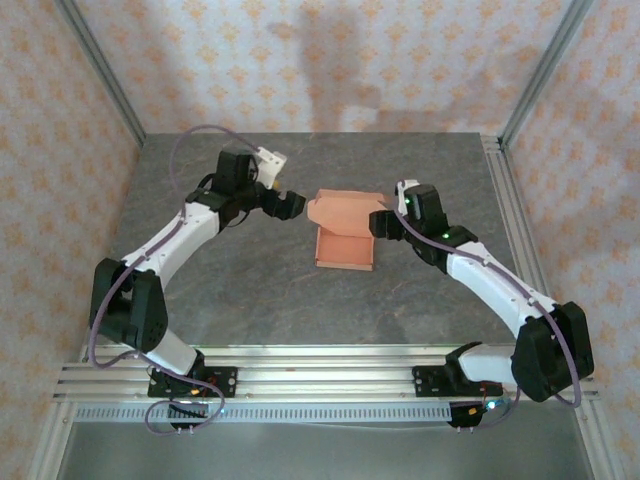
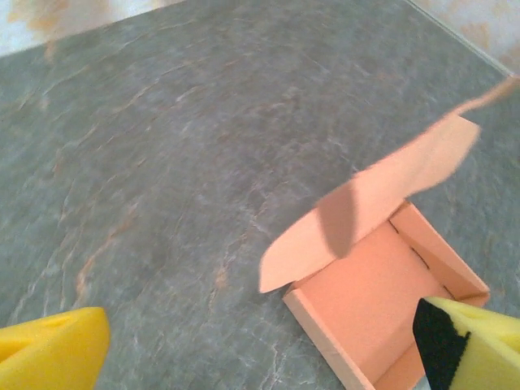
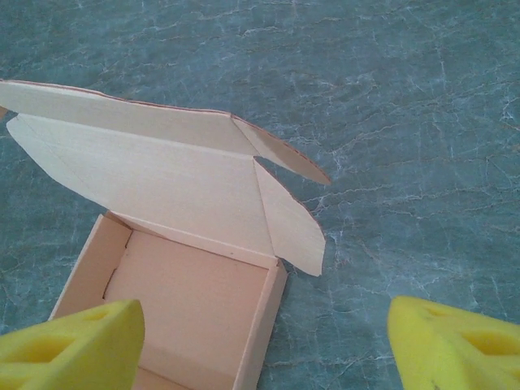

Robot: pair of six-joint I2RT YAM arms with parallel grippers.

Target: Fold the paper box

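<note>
The lid's side flap (image 1: 315,212) spreads out beyond the side of the box, so my left gripper needs to move to the lid's far corner (image 1: 321,195) and pinch that flap before closing the lid.
The paper box (image 1: 345,248) is a shallow salmon-orange tray in the middle of the table, its lid (image 1: 340,210) standing up at the far side with side flaps spread. My left gripper (image 1: 291,205) is just left of the lid, open and holding nothing. In the left wrist view the box (image 2: 370,305) lies low right under the raised lid (image 2: 390,191), and the left gripper (image 2: 264,337) is spread wide. My right gripper (image 1: 382,222) is at the box's right edge, open. In the right wrist view the right gripper (image 3: 264,345) straddles the box's right wall (image 3: 264,325), with one yellow finger (image 3: 73,345) over the tray.
The dark grey stone-patterned tabletop (image 1: 250,290) runs to aluminium rails (image 1: 300,385) at the near edge and a frame post (image 1: 500,170) at the right. Patterned walls close in the back and sides.
</note>
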